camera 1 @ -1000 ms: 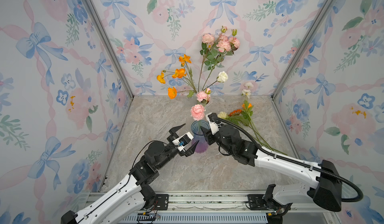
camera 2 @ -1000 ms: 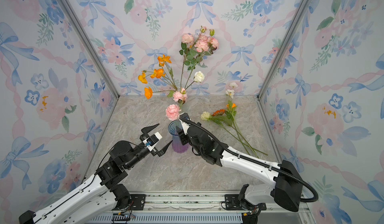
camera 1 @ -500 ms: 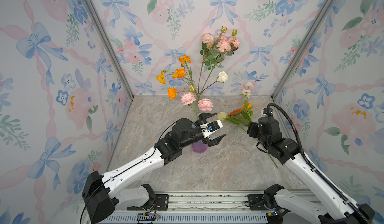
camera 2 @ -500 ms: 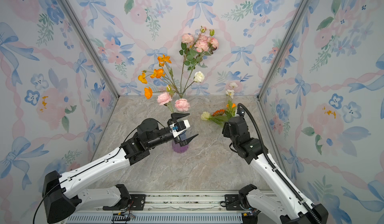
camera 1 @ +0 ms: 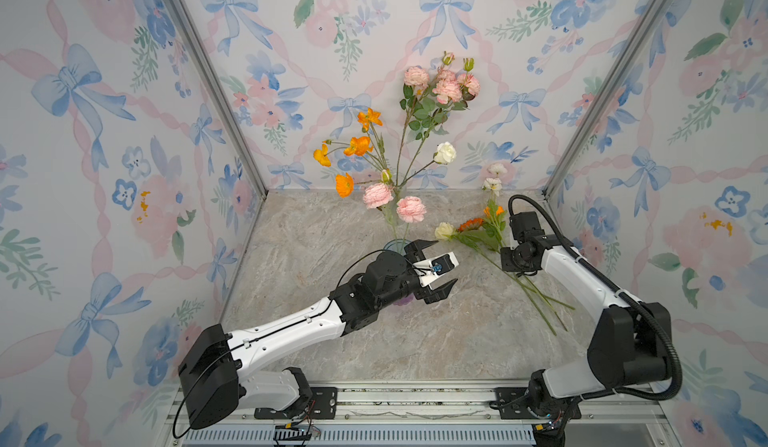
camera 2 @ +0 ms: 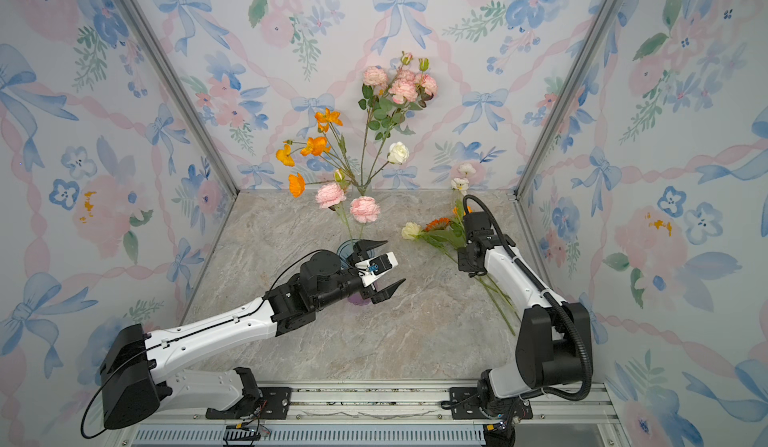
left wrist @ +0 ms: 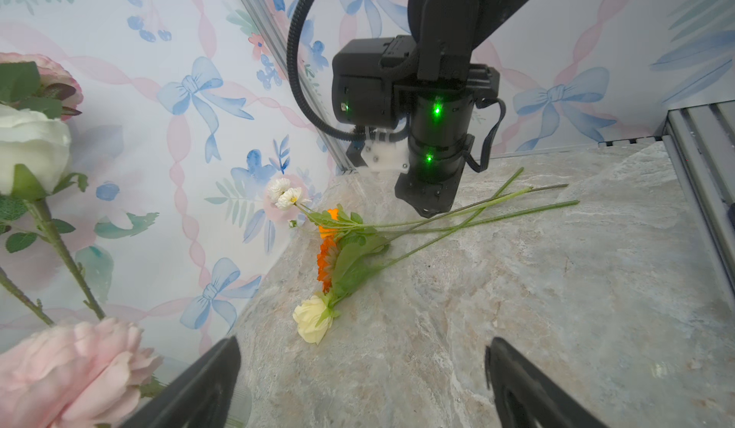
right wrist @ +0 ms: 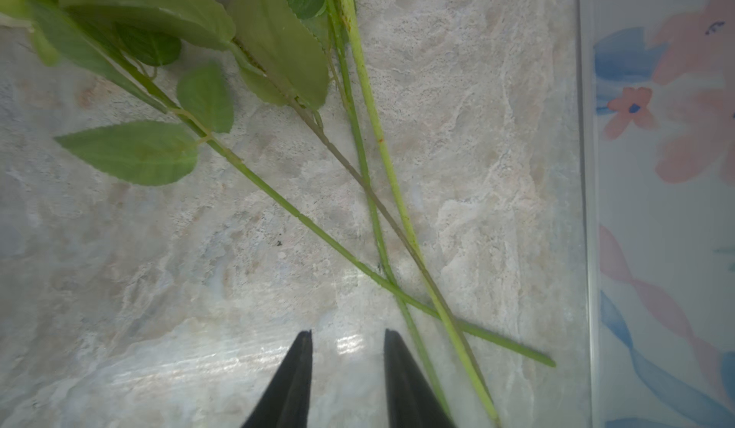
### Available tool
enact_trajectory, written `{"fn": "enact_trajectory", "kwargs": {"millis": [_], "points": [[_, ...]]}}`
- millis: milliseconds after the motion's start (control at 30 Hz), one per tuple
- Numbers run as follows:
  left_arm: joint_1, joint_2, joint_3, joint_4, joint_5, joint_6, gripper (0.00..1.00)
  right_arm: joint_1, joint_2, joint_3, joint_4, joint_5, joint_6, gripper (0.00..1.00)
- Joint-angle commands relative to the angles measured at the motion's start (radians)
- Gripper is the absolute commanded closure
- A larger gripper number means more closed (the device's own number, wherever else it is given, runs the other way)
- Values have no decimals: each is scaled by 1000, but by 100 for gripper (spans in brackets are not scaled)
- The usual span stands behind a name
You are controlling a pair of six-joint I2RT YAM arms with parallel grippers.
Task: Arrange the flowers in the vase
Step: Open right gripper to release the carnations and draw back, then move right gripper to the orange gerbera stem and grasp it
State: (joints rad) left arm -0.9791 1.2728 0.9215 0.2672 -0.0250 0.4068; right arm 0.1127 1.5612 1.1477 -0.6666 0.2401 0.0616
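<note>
The dark orange flower's stem lies across the other loose stems (right wrist: 445, 314). Next, my right gripper spreads the bunch (camera 1: 489, 237) apart and then lifts that flower to the vase first.
The glass vase (camera 1: 395, 244) stands mid-table, half hidden behind my left arm, and holds pink, orange and white flowers (camera 1: 409, 209). Several loose flowers (camera 1: 473, 233) lie on the table right of it, a cream bloom (left wrist: 314, 318) nearest the vase and the stems (right wrist: 374, 191) crossing. My left gripper (camera 1: 444, 262) hovers open and empty just right of the vase, facing those loose flowers. My right gripper (right wrist: 348, 332) points down at the table beside the crossed stems. Its jaws stand narrowly apart with nothing between them, and one stem runs along the outside of one finger (right wrist: 401, 370).
Flowered wallpaper panels close the back and both sides, with metal posts (camera 1: 598, 92) in the corners. The right wall (right wrist: 656, 207) is close to the loose stems. An aluminium rail (camera 1: 415, 399) with both arm bases runs along the front edge.
The right gripper left the vase, let go of a pink flower that now stands in it, moved right over the loose stems and narrowed its jaws. The left arm swung across in front of the vase.
</note>
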Motion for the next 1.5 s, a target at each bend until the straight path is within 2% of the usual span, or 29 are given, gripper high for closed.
{"fn": "enact_trajectory", "kwargs": {"millis": [0, 167, 433, 567, 1000, 1333, 1467], "points": [[-7, -2, -15, 32, -22, -11, 2, -12, 87, 80, 11, 41, -96, 69], [-5, -8, -15, 34, -20, -6, 2, -13, 202, 124, 15, 73, -150, 69], [1, -7, -21, 41, -10, -6, 2, -25, 252, 133, 46, 89, -177, 69], [0, -5, -21, 41, -2, -9, 2, -41, 280, 148, 47, 53, -194, 69], [0, 9, -21, 44, 9, -21, 2, -59, 348, 168, 76, 16, -223, 69], [-1, 11, -18, 44, 20, -29, 2, -61, 372, 170, 103, 2, -258, 72], [0, 13, -18, 44, 23, -31, 2, -61, 361, 164, 114, -25, -263, 77]]}}
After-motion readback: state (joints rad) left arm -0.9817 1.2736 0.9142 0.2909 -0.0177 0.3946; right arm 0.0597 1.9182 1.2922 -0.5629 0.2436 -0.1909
